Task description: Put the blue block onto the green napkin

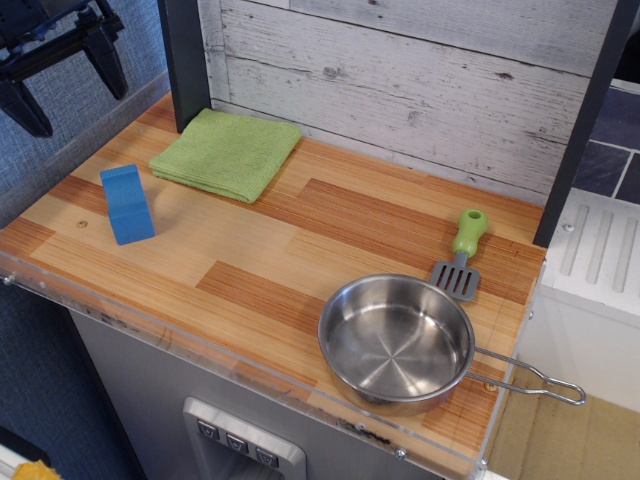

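Observation:
The green napkin (227, 152) is lying loose and folded flat (205, 186). So it will slip a little along the counter when I drag the blue block on it.
The blue block (127, 204) stands upright on the wooden counter near its left edge. The green napkin (226, 151) lies folded flat at the back left, just behind and to the right of the block, apart from it. My gripper (68, 95) is black and hangs in the air at the top left corner, above and behind the block. Its two fingers are spread apart and hold nothing. The upper part of the gripper is cut off by the frame.
A steel pan (397, 342) with a wire handle sits at the front right. A green-handled spatula (462, 252) lies just behind it. A white plank wall (420, 70) backs the counter. A clear guard strip (150, 325) runs along the front edge.

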Available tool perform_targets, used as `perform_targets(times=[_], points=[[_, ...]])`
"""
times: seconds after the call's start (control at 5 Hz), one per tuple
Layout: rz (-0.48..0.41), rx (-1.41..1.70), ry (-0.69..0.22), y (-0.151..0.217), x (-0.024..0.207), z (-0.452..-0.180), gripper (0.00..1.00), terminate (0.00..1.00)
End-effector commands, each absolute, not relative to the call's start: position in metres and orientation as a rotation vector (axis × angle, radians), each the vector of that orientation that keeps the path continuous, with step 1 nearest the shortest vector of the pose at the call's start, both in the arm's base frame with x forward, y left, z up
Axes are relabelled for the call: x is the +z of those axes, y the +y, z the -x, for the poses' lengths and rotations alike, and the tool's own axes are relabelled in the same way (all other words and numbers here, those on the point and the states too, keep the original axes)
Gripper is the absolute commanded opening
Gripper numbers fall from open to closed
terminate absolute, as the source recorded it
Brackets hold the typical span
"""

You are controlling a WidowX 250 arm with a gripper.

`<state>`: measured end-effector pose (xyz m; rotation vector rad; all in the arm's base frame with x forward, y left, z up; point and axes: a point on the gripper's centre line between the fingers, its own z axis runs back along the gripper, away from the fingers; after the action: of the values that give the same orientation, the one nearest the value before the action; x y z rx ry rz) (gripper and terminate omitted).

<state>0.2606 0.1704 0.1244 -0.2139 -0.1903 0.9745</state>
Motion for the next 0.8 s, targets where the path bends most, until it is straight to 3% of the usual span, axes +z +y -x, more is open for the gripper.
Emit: perform_targets(times=[0.0,0.2,0.6], points=[[0.214,0.974,-0.190,0.170,0.124,-0.261,1.00,0.00],[0.163,1.010,-0.228,0.177,0.109,-0.260,1.00,0.00],[0.143,0.982,-0.229,0.178,0.078,-0.274,1.00,0.00]])
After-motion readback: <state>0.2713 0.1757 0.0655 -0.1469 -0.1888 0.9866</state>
